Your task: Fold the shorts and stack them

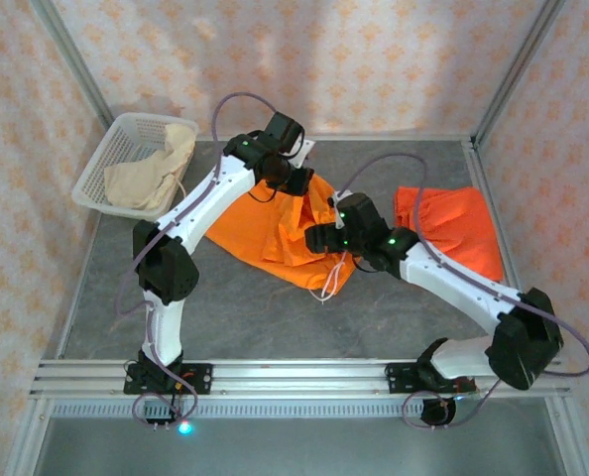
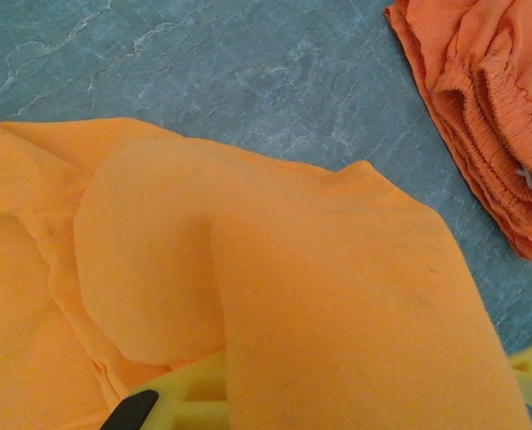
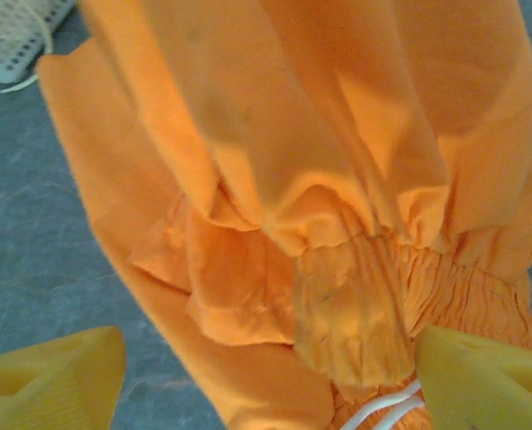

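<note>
The shorts lie bunched (image 3: pixel 244 291) next to the gathered waistband. My right gripper should hold the waistband while my left gripper grabs the folded cloth (image 1: pixel 289 240) and spreads it out.
An orange pair of shorts (image 1: pixel 290 233) lies spread at the table's middle. My left gripper (image 1: pixel 296 181) is shut on its far edge, and the cloth (image 2: pixel 338 296) is lifted and draped over the yellow fingers (image 2: pixel 187 399). My right gripper (image 1: pixel 319 238) hovers over the same shorts, open, its fingers (image 3: pixel 51 376) either side of the gathered waistband (image 3: pixel 356 313) and white drawstring (image 3: pixel 382 414). A second orange pair (image 1: pixel 453 228) lies folded at the right, its waistband (image 2: pixel 494 107) showing in the left wrist view. The cream-beige shorts (image 1: pixel 156 169) sit in the basket.
The white mesh basket (image 1: pixel 111 149) stands at the back left corner of the grey table (image 1: pixel 225 317); its corner (image 3: pixel 15 36) shows in the right wrist view. Metal frame posts and patterned walls enclose the table.
</note>
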Motion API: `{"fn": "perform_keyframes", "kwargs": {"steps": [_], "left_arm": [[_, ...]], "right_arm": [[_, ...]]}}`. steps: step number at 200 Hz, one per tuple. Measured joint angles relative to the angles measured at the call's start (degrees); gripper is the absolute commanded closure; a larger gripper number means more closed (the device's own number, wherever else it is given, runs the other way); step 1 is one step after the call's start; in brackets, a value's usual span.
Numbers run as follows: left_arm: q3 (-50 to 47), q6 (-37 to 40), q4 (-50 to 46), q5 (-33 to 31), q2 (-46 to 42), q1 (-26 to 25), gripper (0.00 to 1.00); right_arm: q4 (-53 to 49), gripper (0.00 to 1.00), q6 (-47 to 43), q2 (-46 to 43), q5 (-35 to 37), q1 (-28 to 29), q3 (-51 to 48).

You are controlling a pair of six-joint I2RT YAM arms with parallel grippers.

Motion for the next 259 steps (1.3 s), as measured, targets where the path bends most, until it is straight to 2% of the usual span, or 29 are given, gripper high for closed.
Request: {"fn": "perform_keyframes", "kwargs": {"steps": [30,52,71,89,101,118,135,146,159,184,209,228,259], "left_arm": [[0.00,-0.07,0.09,0.02,0.00,0.00,1.00],[0.00,-0.46,0.09,0.20,0.00,0.00,1.00],[0.00,-0.85,0.28,0.31,0.00,0.00,0.99],[0.00,-1.07,0.46,0.46,0.00,0.00,0.91],[0.00,-1.38,1.05,0.76,0.00,0.00,0.85],[-0.55,-2.19,2.43,1.01,-0.13,0.00,0.72],[-3.15,-2.49,4.76,1.11,-1.14,0.00,0.51],[-6.64,-3.10,6.86,1.09,-2.95,0.00,0.41],[-12.00,-3.48,9.20,1.20,-6.49,0.00,0.34],[-23.58,-4.02,14.73,1.25,-15.82,-0.04,0.30],[-32.89,-4.55,19.65,1.03,-22.71,-1.31,0.30],[-37.03,-5.53,22.56,0.83,-22.75,-3.28,0.30],[-42.18,-7.76,26.18,0.79,-17.35,-6.05,0.32]], "right_arm": [[0.44,0.30,-0.70,4.00,6.51,-0.02,0.20],[0.35,0.41,-1.36,5.81,8.87,-0.02,1.38],[0.37,0.63,-2.21,7.76,9.66,-0.02,3.54],[0.33,0.94,-2.64,9.07,10.40,0.00,5.14],[-0.02,1.00,-2.27,9.60,11.65,-0.02,6.01],[-1.44,1.00,-1.79,9.68,14.40,-0.33,7.13],[-2.64,1.00,-1.25,9.46,16.85,-1.95,7.61],[-3.78,1.00,-0.44,9.05,17.31,-4.55,7.61],[-4.66,1.00,0.70,8.22,17.20,-8.96,7.37],[-6.23,1.00,3.02,7.58,17.14,-16.22,6.97],[-7.45,1.00,4.76,8.96,16.41,-18.29,6.86],[-7.65,1.00,6.10,11.08,15.10,-18.95,6.84],[-7.82,1.00,7.98,13.16,13.29,-19.80,6.54]]}}
